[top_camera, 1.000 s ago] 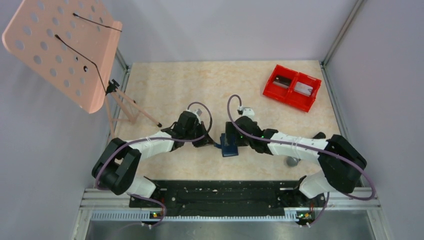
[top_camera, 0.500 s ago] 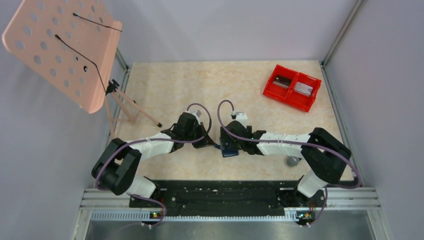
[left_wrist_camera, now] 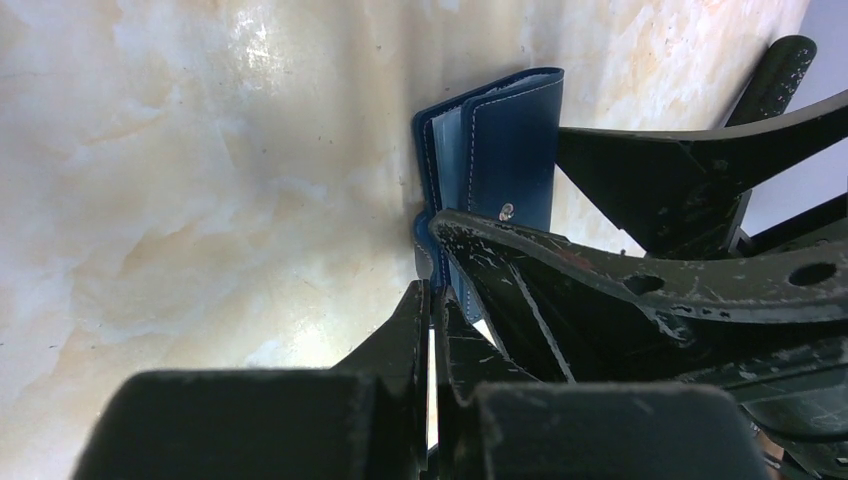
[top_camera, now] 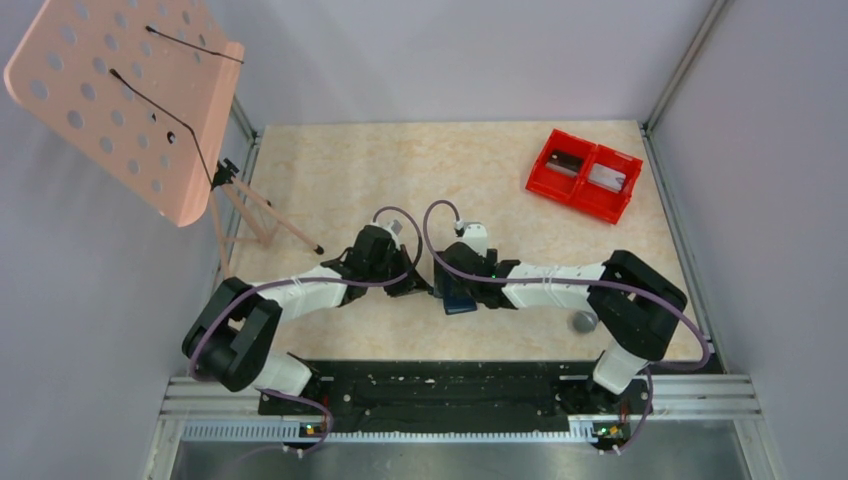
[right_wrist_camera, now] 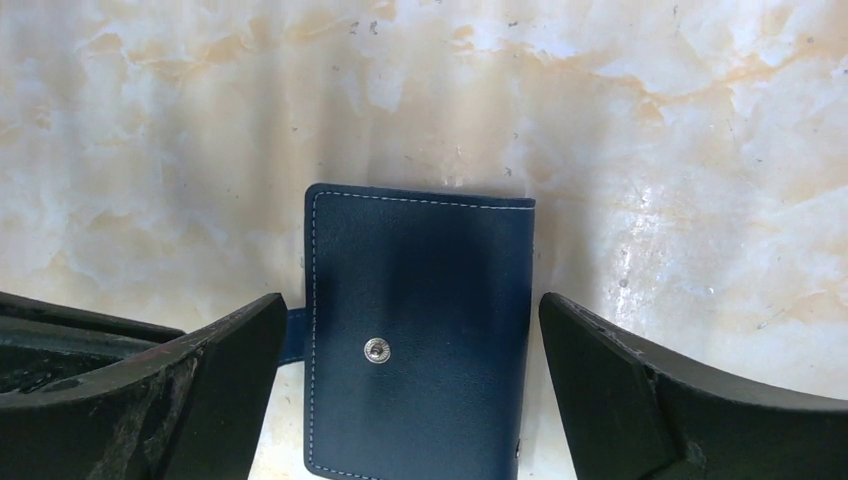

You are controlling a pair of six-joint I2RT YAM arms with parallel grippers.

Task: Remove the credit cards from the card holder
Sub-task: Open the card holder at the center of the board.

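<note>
The card holder's cover (right_wrist_camera: 430, 300) is closed over the credit cards, so the robot's right gripper should swing the cover's free edge (right_wrist_camera: 312, 240) open while the left gripper holds the strap.
The card holder (right_wrist_camera: 420, 340), a navy wallet with a metal snap, lies folded shut on the table (top_camera: 330, 180) between the two arms (top_camera: 459, 303). My right gripper (right_wrist_camera: 410, 330) hovers over it, open, one finger on each side and neither touching. In the left wrist view the card holder (left_wrist_camera: 505, 140) shows edge-on, with pale inner layers between its covers. My left gripper (left_wrist_camera: 432, 292) is shut on the blue strap at the holder's left edge (right_wrist_camera: 291, 336). The credit cards are hidden inside the folded holder.
A red two-compartment bin (top_camera: 584, 175) stands at the back right with a flat grey piece in each half. A microphone with a round grey head (top_camera: 583, 322) lies by the right arm's elbow. A pink perforated stand (top_camera: 120, 100) on a tripod rises at the left.
The right arm has come down and slid a little left, bringing its open gripper closer over the card holder. The left arm and the holder have stayed put.
</note>
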